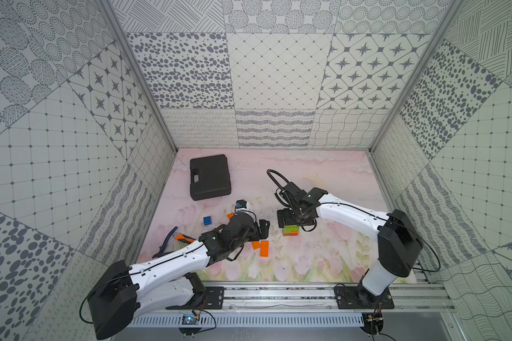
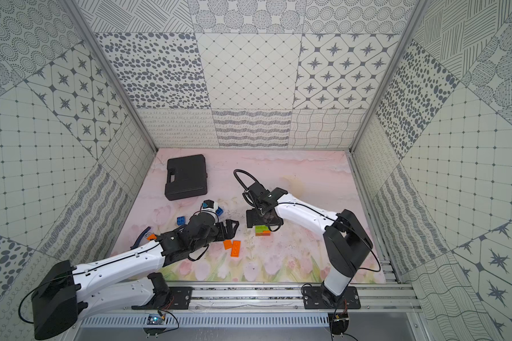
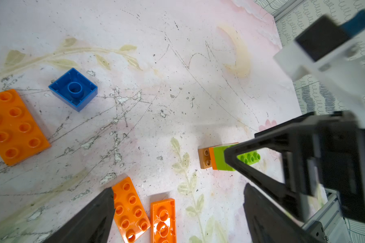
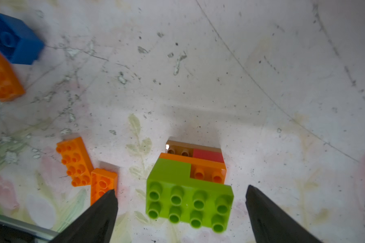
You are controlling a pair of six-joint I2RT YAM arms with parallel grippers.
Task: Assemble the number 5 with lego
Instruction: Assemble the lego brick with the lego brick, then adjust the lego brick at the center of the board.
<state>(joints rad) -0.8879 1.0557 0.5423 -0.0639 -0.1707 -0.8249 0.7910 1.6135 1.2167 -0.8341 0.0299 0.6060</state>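
My right gripper's fingertips straddle the green oblong's short ends (image 4: 230, 207), so I should turn the fingertips, pinch the oblong's long sides (image 4: 190, 184) and move the stack farther outward.
A joined lego stack (image 1: 291, 229) stands on the mat: a green oblong (image 4: 190, 202) on top, over orange, red and brown layers. My right gripper (image 4: 180, 189) hovers over it, open, with the jaws clear of the green brick on both sides. My left gripper (image 3: 178, 187) is open and empty, just left of the stack (image 3: 217, 157). Two loose orange plates (image 3: 131, 210) (image 3: 162, 221) lie by its near jaw, one studs up, one flipped. A blue square (image 3: 73, 89) lies upside down beside a bigger orange oblong (image 3: 11, 126). Another blue square (image 1: 207, 220) lies further left.
A black case (image 1: 209, 177) lies at the back left of the mat. An orange-handled wrench (image 1: 172, 239) lies by the left wall, partly under my left arm. Patterned walls close in three sides, and a metal rail (image 1: 278, 295) runs along the front.
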